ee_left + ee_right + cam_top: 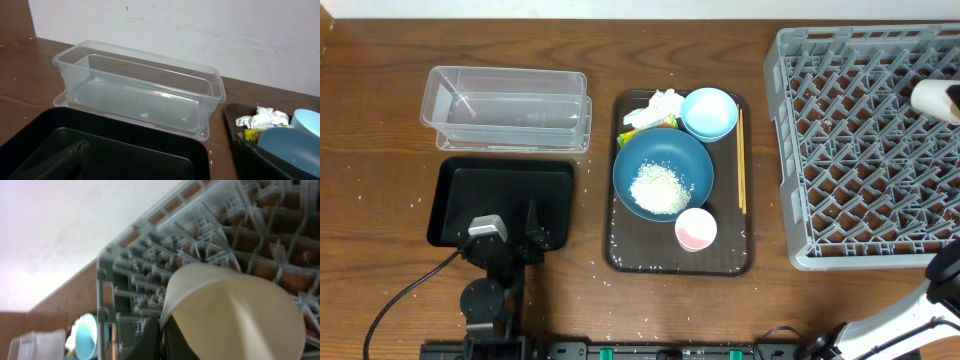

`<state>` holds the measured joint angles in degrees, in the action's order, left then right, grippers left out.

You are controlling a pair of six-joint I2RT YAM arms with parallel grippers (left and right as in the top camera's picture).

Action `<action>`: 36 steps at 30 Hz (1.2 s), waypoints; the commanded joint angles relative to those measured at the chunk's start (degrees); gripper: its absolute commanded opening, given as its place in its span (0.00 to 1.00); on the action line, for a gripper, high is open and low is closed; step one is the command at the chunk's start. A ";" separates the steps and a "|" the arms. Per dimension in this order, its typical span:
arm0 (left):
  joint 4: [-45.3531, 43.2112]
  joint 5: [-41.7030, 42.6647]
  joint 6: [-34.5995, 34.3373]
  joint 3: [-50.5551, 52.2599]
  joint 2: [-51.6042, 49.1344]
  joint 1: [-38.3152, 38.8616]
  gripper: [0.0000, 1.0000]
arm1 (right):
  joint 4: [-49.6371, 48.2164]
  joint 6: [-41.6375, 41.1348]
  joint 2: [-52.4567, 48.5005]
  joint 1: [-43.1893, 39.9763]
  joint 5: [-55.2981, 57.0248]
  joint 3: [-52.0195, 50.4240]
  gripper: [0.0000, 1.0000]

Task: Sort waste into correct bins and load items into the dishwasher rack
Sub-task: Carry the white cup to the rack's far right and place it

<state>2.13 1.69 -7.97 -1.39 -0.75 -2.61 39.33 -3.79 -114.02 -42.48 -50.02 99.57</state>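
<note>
I should keep lowering the pale cup [932,98], which hangs by its rim over the rack's empty pegs [923,137], with my right gripper until it sits on the rack.
My right gripper [163,330] is shut on the rim of the pale cup [235,315], holding it tilted over the grey dishwasher rack [860,150] at its far right [930,97]. My left gripper [515,232] is open and empty over the near edge of the black tray [505,195]. The clear container [505,105] stands behind the tray. The dark-blue bowl [663,175] holds the rice [658,187]. Around it are the light-blue bowl [710,112], pink cup [696,230], chopsticks [741,160], napkin [660,103] and wrapper [655,123].
All of those sit on a dark brown serving tray [620,250] in the middle of the wooden table. Loose rice grains lie scattered around it. The right arm [920,310] comes in from the bottom right corner.
</note>
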 commanded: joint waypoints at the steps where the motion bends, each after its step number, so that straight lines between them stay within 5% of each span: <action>1: 1.97 -1.31 -0.68 1.16 0.15 -0.31 0.92 | -6.23 -3.76 -0.20 -1.81 -6.45 -3.30 0.01; 7: 1.97 -1.31 -0.68 1.16 0.15 -0.31 0.92 | -13.77 -7.19 -0.66 -2.86 -6.43 -7.61 0.01; 20: 1.97 -1.31 -0.68 1.16 0.15 -0.31 0.92 | -14.27 -7.76 -6.56 -3.58 -5.49 -8.52 0.01; 36: 1.97 -1.31 -0.68 1.16 0.15 -0.31 0.92 | -5.33 -6.62 -9.03 -8.59 2.23 -8.48 0.07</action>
<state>2.13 1.69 -7.97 -1.37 -0.75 -2.61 33.41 -10.46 -121.01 -48.51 -58.57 92.49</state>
